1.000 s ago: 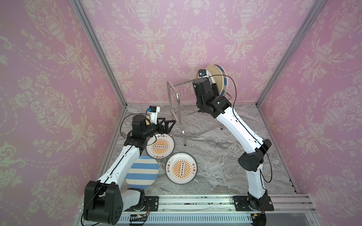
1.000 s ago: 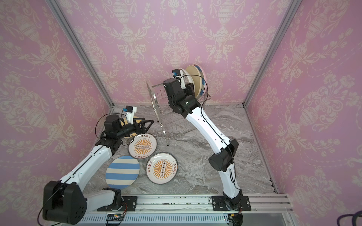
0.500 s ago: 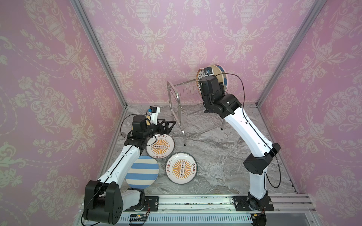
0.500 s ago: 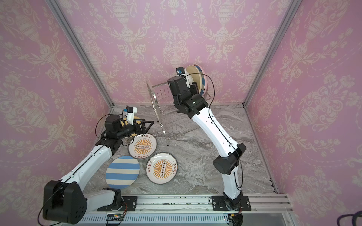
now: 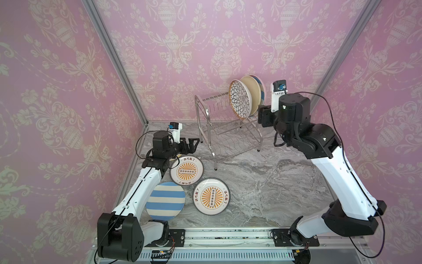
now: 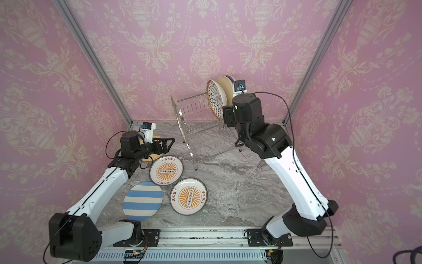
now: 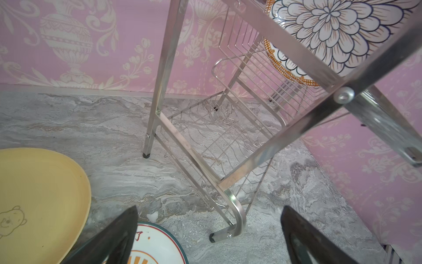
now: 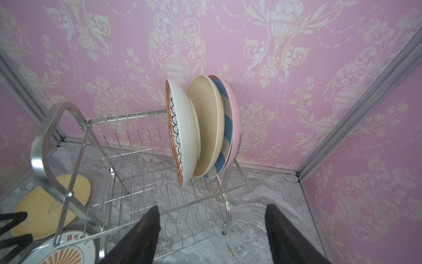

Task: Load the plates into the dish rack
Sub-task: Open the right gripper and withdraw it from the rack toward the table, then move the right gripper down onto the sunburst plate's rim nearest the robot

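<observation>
The front sunburst plate's edge [image 5: 228,195] has clear marble [image 5: 244,196] beside it, so my open right gripper should keep moving down there until its fingers are on either side of that edge, then close.
The steel dish rack [image 5: 206,118] [image 6: 182,123] stands at the back. Several plates stand upright at its upper tier's right end: black-petal [image 5: 239,100] [image 8: 182,137], beige [image 8: 207,128], blue-striped [image 8: 225,146], pink [image 8: 235,118]. My right gripper [image 5: 262,116] [image 8: 212,206] hangs open and empty just right of them, touching none. On the table lie two sunburst plates [image 5: 186,171] [image 5: 211,196], a blue-white striped plate [image 5: 165,201] and a yellow plate [image 7: 34,194] partly under my left arm. My left gripper [image 5: 194,142] [image 7: 210,210] hovers open over the table by the rack's front leg [image 7: 228,235].
Pink patterned walls close the marble table [image 5: 274,182] on three sides, with metal corner posts [image 5: 114,57]. The arms' base rail [image 5: 228,237] runs along the front edge. The rack's lower tier [image 7: 217,141] holds nothing.
My right arm has drawn back to the right, away from the rack's top, and its jaws have spread wider. The black-petal plate now shows standing free in the rack. The left arm has shifted slightly to the left.
</observation>
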`<state>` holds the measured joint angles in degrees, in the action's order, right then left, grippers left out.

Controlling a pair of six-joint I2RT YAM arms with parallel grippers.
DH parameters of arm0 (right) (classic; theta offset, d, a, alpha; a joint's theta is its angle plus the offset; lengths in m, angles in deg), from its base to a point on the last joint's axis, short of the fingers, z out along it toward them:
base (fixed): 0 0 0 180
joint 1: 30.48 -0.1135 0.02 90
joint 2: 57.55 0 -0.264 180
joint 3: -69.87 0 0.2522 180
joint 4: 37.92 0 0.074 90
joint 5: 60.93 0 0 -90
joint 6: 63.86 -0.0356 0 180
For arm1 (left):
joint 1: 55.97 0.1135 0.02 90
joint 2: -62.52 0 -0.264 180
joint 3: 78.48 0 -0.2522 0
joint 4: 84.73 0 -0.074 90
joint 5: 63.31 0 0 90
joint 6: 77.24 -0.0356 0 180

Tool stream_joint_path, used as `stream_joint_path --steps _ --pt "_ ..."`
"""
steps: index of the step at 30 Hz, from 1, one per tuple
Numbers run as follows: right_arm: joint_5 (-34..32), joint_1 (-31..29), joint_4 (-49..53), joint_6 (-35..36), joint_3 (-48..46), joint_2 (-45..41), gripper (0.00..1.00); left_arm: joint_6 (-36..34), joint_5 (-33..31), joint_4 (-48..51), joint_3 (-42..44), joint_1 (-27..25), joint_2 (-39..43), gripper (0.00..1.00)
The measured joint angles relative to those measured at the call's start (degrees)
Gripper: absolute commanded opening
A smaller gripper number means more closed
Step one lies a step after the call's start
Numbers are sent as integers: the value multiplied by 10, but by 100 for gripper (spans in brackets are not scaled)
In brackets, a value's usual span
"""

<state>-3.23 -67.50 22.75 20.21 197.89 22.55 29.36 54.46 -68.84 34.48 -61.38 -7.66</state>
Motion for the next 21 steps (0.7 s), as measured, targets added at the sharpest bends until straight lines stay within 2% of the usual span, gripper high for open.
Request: stream_joint_path --steps 5,8,11,15,18,21 --pt "153 58 10 -79 -230 -172 75 9 -23 34 1 1 3 99" --pt "245 63 -2 -128 -379 -231 74 19 -32 46 15 1 24 99" --pt "329 63 -30 -168 -520 -244 74 39 -42 53 46 1 59 99" --pt "409 61 -101 -220 -677 -258 73 73 -42 52 106 1 95 99" --pt "448 45 -202 -276 -783 -282 72 99 -43 53 163 -2 115 99" --pt "460 3 -281 -313 -842 -261 72 116 -61 57 207 -18 137 99"
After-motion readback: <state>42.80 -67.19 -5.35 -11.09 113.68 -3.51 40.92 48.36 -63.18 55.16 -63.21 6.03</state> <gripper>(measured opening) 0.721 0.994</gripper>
